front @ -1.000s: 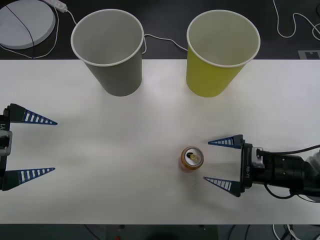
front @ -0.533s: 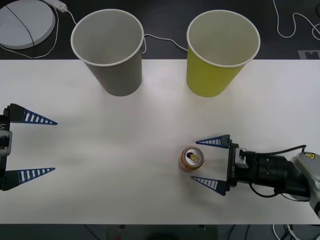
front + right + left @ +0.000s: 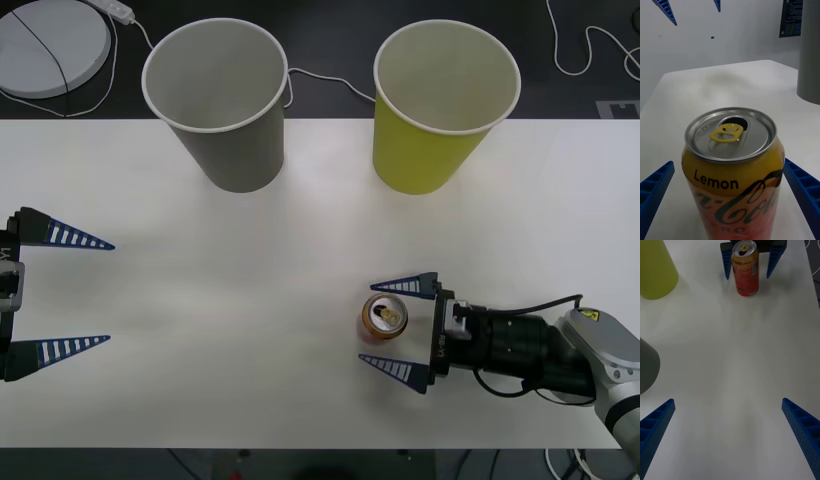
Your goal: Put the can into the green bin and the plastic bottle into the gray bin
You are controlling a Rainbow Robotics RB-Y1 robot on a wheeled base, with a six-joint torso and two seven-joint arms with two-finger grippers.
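Note:
I expect an empty can (image 3: 384, 316), because the can's opening (image 3: 738, 120) is already open. It should stay dry when I tip it over the green bin.
The can (image 3: 384, 318) stands upright on the white table (image 3: 300, 230), front right of centre; it is red and orange-gold, with "Lemon" printed under its top (image 3: 732, 165). My right gripper (image 3: 367, 324) is open, one finger on each side of the can (image 3: 746, 272), neither visibly touching it. The gray bin (image 3: 215, 100) stands at the back left and the green bin (image 3: 445, 100) at the back right, both upright and empty. At the table's left edge my left gripper (image 3: 110, 293) is open and holds nothing. The plastic bottle is out of view.
A white round disc (image 3: 45, 45) and thin white cables (image 3: 320, 82) lie on the dark floor behind the table. The two bins stand about a cup's width apart at the table's far edge.
My right gripper has slid left along the table, so its open fingers now flank the can instead of stopping short of it. The can, both bins and the left arm have not moved.

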